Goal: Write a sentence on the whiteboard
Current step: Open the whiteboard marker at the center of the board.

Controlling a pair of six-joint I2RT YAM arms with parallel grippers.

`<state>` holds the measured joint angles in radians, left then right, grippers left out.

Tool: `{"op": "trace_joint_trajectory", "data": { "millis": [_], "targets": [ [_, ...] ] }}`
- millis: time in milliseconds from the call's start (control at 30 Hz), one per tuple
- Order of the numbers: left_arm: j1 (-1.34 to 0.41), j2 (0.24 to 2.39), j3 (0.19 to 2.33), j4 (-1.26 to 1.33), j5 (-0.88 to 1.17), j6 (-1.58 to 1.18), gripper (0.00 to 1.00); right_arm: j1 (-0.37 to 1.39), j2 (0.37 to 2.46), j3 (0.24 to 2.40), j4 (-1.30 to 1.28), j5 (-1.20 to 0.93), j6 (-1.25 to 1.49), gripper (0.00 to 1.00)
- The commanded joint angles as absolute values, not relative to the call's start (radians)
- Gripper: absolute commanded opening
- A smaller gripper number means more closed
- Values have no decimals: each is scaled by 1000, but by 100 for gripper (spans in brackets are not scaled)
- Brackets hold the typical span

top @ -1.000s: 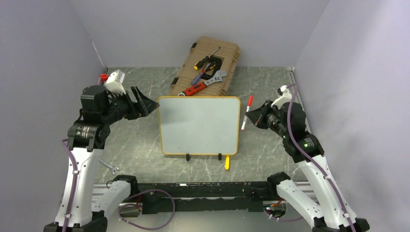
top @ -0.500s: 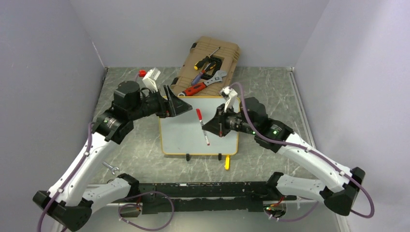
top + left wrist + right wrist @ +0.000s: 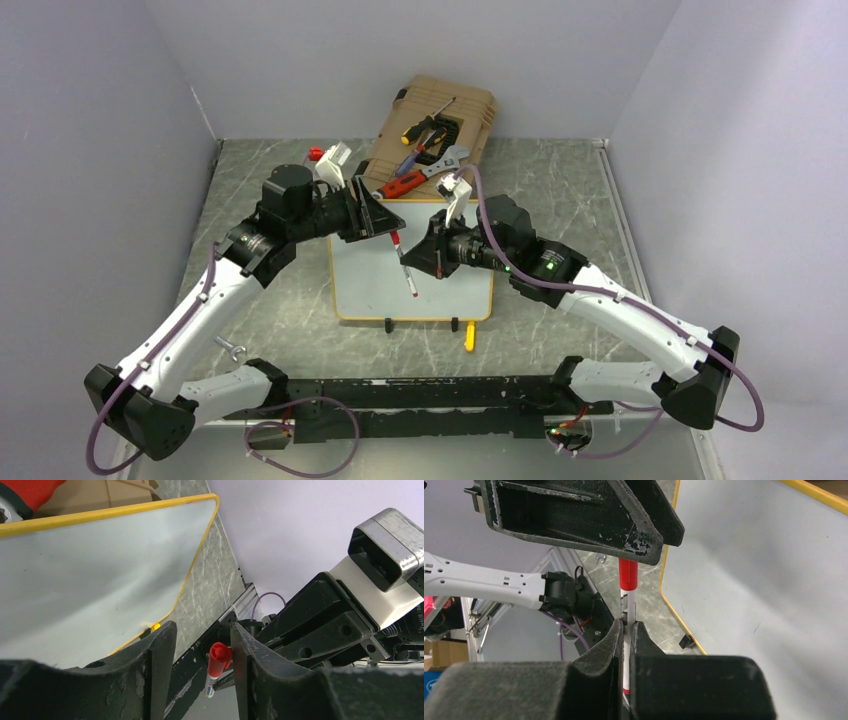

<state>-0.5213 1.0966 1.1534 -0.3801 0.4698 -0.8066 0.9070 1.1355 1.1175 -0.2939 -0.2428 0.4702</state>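
The robot's open left gripper has the red cap (image 3: 219,655) off-centre against a finger, so it should centre its fingers around the marker's end (image 3: 395,238) and close before it takes the cap off.
The whiteboard (image 3: 365,285) lies flat mid-table, yellow-framed and blank; no red sentence shows on it. It also shows in the left wrist view (image 3: 90,570) and the right wrist view (image 3: 764,570). My right gripper (image 3: 417,264) is shut on the white body of a red-capped marker (image 3: 403,262), holding it above the board's middle. My left gripper (image 3: 386,224) is open, its jaws on either side of the marker's red cap (image 3: 219,656). The cap touches the right-hand finger and there is a gap to the other. The cap also shows in the right wrist view (image 3: 628,575).
A tan tool case (image 3: 478,118) stands behind the board, with screwdrivers, a wrench and a red-handled tool on it. A small yellow piece (image 3: 469,337) lies by the board's front feet. A metal part (image 3: 230,349) lies at front left. Grey walls close in three sides.
Both arms swung inward from the board's sides. The right gripper carried the marker from the board's right edge to above its middle, and the open left gripper moved onto the cap.
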Motion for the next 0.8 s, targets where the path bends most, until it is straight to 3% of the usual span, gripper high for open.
{"op": "trace_joint_trajectory", "data": {
  "millis": [0,233,367,533,767],
  "targets": [
    [-529,1079,1143,-348,476,-821,49,911,1126,1157,-239,-233,456,0],
    [-544,1084,1130,-324,502,-838,32,911,1123,1157,-247,-224,459,0],
    [-546,1072,1122,-305,521,-858,0,911,1109,1146,-249,-212,473,0],
    [-546,1037,1100,-288,493,-901,0,911,1094,1125,-252,-211,488,0],
    [-546,971,1071,-303,374,-957,0,913,1072,1073,-225,-265,528,43]
  ]
}}
